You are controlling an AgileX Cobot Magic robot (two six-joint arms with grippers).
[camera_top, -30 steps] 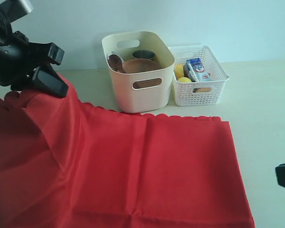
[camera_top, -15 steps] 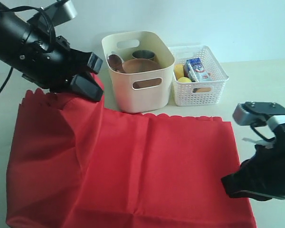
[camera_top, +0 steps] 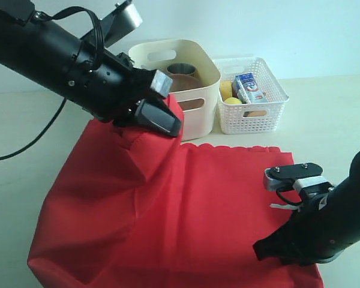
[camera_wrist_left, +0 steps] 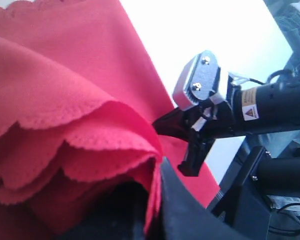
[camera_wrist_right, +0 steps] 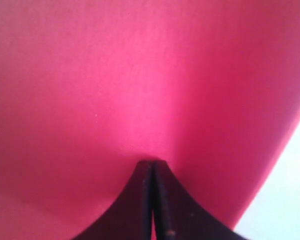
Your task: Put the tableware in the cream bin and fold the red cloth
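Note:
The robot's right gripper is holding down the flat red cloth (camera_top: 237, 210), and its left gripper should keep moving across with the lifted scalloped edge until it lets go at the pinned side (camera_top: 275, 158).
The red cloth (camera_top: 216, 204) lies in front of the cream bin (camera_top: 207, 71). My left gripper (camera_top: 168, 125) is shut on the cloth's scalloped edge (camera_wrist_left: 105, 150), which it holds lifted above the middle, just in front of the bin. The cloth's left part hangs doubled under it. My right gripper (camera_top: 263, 251) is shut, its tips (camera_wrist_right: 152, 164) pressed onto the flat cloth (camera_wrist_right: 140, 75) near the front right corner. Inside the bin a steel cup (camera_top: 181, 69) and a brown bowl show; the left arm hides the spoon.
A white lattice basket (camera_top: 270, 114) stands right of the bin and holds a milk carton (camera_top: 247, 87) and a lemon (camera_top: 227, 90). Pale table (camera_top: 330, 114) runs to the right and behind. The right arm (camera_wrist_left: 250, 107) shows in the left wrist view.
The left arm has carried the cloth's left edge to the right, folding it over the rest. The right arm came in from the right and set down on the cloth.

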